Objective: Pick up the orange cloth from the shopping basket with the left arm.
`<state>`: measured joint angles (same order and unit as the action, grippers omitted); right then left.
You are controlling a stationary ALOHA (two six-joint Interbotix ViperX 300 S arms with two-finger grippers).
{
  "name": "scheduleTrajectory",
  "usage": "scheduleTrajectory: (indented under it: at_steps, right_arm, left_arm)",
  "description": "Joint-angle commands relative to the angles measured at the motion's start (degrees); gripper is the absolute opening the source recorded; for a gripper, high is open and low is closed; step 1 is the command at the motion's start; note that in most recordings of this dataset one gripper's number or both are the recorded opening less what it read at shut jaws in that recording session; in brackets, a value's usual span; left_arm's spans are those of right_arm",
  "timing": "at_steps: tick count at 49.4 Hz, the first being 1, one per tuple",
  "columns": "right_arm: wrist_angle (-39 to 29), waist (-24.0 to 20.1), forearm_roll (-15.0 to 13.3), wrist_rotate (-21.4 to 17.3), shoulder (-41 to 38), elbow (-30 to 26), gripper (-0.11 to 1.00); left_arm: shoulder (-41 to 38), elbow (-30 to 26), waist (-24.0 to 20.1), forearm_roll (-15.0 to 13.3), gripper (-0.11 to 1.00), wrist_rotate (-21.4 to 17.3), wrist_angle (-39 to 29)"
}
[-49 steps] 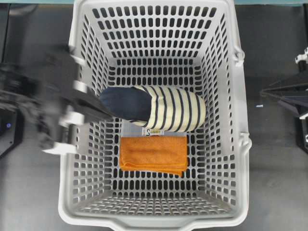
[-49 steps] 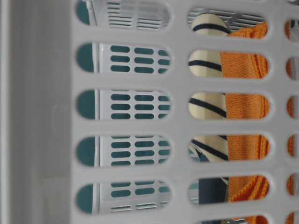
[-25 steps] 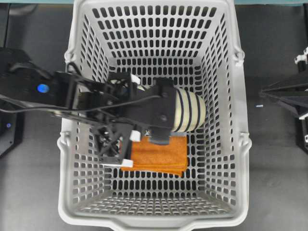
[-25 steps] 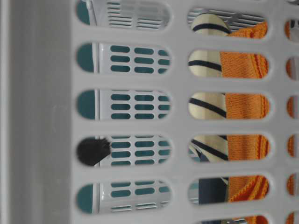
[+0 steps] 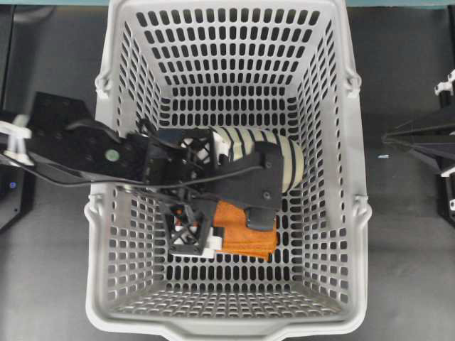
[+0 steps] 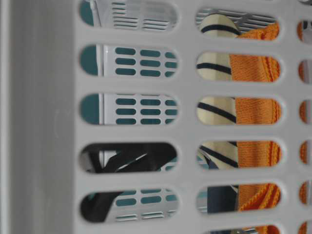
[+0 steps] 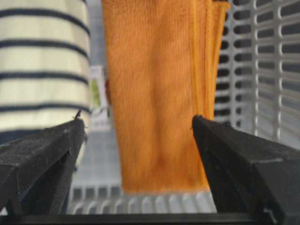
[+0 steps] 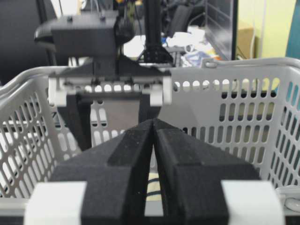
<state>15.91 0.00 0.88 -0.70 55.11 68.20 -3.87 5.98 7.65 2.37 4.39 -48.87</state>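
My gripper will uncover a wider, labelled container hidden beneath when it lifts the cloth, since the printed label (image 7: 97,91) runs under the orange cloth's edge (image 7: 111,91).
The orange cloth (image 5: 245,238) lies folded on a clear plastic package in the light-grey shopping basket (image 5: 357,213), just in front of the striped slipper (image 5: 284,160). My left gripper (image 5: 217,213) reaches over the basket's left wall and hangs open over the cloth's left end. In the left wrist view the cloth (image 7: 159,93) lies straight ahead between the wide-open, empty jaws of the left gripper (image 7: 137,121). The slipper (image 7: 42,65) is at the left there. My right gripper (image 8: 153,121) is shut and empty, outside the basket at the right (image 5: 389,136). The arm hides the cloth's left part from above.
The basket's slotted wall (image 7: 272,70) stands close to the cloth's near side. A small printed label (image 7: 97,93) lies between slipper and cloth. Through the wall slots in the table-level view I see the cloth (image 6: 253,109), the slipper (image 6: 214,109) and black arm parts (image 6: 131,158).
My left arm has swung from outside the basket's left wall into the basket and moved right, down over the cloth. Black arm parts now show through the table-level slots. The right arm has not moved.
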Motion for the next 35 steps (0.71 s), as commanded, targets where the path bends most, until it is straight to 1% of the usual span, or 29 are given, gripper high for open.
scheduleTrajectory:
  at_steps: [1,9,15,24,35]
  right_arm:
    - [0.35,-0.26,0.35,0.0,-0.35,-0.44,0.0]
    - [0.26,-0.18,0.26,0.0,-0.35,-0.35,0.0]
    - [0.26,-0.18,0.35,0.0,-0.26,-0.18,0.0]
    - [0.09,-0.18,0.35,0.0,-0.26,0.09,0.0]
    - [0.09,-0.18,0.35,0.0,-0.26,0.44,0.0]
  left_arm:
    - [-0.88,0.35,0.18,0.18,0.9,1.05,3.16]
    - [-3.08,2.55,0.26,0.18,0.9,4.22,7.29]
    - [-4.13,4.48,0.79,0.18,0.9,5.54,9.4]
    - [-4.57,5.98,1.41,0.18,0.9,5.71,10.9]
    - [-5.27,7.12,1.49,0.18,0.9,5.71,10.9]
